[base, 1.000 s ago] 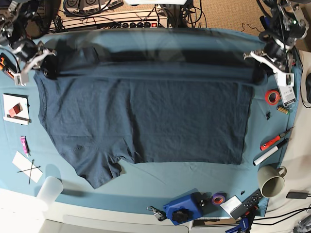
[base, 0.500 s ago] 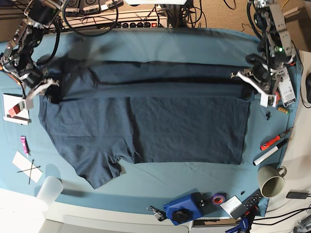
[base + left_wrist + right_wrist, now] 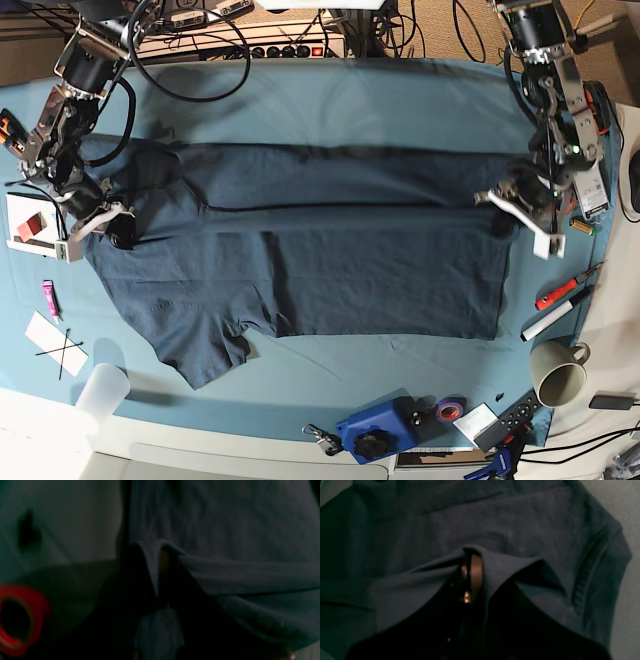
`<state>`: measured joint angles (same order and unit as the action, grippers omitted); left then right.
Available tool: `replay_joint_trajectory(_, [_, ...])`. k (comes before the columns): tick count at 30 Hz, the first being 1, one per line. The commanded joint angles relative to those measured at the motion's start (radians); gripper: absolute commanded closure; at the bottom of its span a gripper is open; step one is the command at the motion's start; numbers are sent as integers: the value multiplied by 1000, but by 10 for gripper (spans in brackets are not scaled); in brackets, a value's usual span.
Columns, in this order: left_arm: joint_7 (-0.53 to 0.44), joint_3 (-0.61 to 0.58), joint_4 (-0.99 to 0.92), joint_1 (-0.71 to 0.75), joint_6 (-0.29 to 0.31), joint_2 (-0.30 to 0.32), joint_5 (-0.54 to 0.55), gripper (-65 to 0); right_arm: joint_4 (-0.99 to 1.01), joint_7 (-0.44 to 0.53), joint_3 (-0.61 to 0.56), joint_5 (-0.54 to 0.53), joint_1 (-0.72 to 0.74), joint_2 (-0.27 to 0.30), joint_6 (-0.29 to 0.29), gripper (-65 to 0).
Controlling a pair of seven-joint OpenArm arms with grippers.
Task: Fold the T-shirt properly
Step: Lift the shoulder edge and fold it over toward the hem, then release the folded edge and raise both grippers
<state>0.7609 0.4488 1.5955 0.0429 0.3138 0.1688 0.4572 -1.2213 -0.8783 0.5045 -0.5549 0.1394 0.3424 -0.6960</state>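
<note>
My left gripper is lowering the T-shirt's folded edge (image 3: 335, 213), which runs straight over the T-shirt's body (image 3: 472, 255). It should keep lowering the folded edge until the edge lies on the T-shirt's body, then let go.
The dark navy T-shirt (image 3: 330, 270) lies spread on the teal table cloth (image 3: 340, 100), its far edge folded over toward the near side. My left gripper (image 3: 508, 213) is shut on the T-shirt's folded edge at the base view's right; the left wrist view shows the cloth (image 3: 225, 575) pinched between the jaws. My right gripper (image 3: 112, 228) is shut on the T-shirt's edge at the base view's left, near the collar; the right wrist view shows the fabric (image 3: 500, 567) draped over the closed jaws. One sleeve (image 3: 205, 350) lies flat at the near left.
A red tape roll (image 3: 15, 620) lies by my left gripper. A red marker (image 3: 556, 294), a white marker (image 3: 546, 322) and a mug (image 3: 557, 373) sit at the right edge. A blue tool (image 3: 380, 428), a white cup (image 3: 103, 392) and cards (image 3: 32, 222) lie near the front and left.
Both grippers have carried the T-shirt's far edge toward the near side, and the fold has moved lower over the T-shirt's body. More bare teal cloth shows at the back.
</note>
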Motion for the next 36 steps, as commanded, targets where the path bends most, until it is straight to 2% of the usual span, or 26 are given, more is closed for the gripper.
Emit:
replay_joint_trajectory(1, [-25, 5, 16, -24, -3, 11, 7, 0, -14, 35, 8, -8, 29, 21, 5, 0])
replay_joint_trajectory(8, [-24, 5, -65, -91, 0, 12, 8, 0, -14, 69, 8, 25, 44, 21, 7, 0])
replay_joint_trajectory(11, [-26, 5, -114, -126, 28, 12, 17, 0, -14, 88, 8, 51, 44, 21, 27, 0])
replay_joint_trajectory(15, [-25, -2, -131, -161, 27, 12, 17, 0, -14, 96, 8, 51, 44, 21, 27, 0])
replay_joint_trajectory(20, [-21, -2, -131, -168, 27, 15, 17, 0, -14, 89, 8, 51, 44, 23, -2, 0])
replay_joint_trajectory(21, [-21, -2, -131, -168, 28, 15, 18, 0, -14, 91, 8, 50, 44, 23, -2, -59])
replay_joint_trajectory(22, [-21, -2, -131, -168, 28, 15, 18, -18, -15, 93, 8, 48, 45, 24, -2, -122])
replay_joint_trajectory(24, [-21, -2, -130, -168, 29, 16, 18, -151, -15, 93, 8, 40, 47, 24, -2, -216])
replay_joint_trajectory(26, [-16, -2, -130, -168, 27, 19, 17, -267, -21, 89, 8, 27, 46, 27, -2, -228])
replay_joint_trajectory(27, [-8, -2, -130, -168, 27, 24, 19, -302, -25, 72, 8, 8, 47, 33, -2, -228])
replay_joint_trajectory(28, [-3, -2, -129, -168, 27, 29, 20, -322, -34, 47, 8, -25, 47, 42, -2, -228])
replay_joint_trajectory(31, [30, -1, -124, -176, 25, 53, 30, -324, -82, 5, 14, -105, 47, 72, -2, -228])
replay_joint_trajectory(34, [134, 0, -91, -183, 7, 85, 112, -324, -154, -73, 48, -132, 46, 87, -2, -228])
replay_joint_trajectory(36, [187, 4, -57, -187, 9, 92, 122, -324, -195, -108, 85, -164, 46, 89, -2, -228])
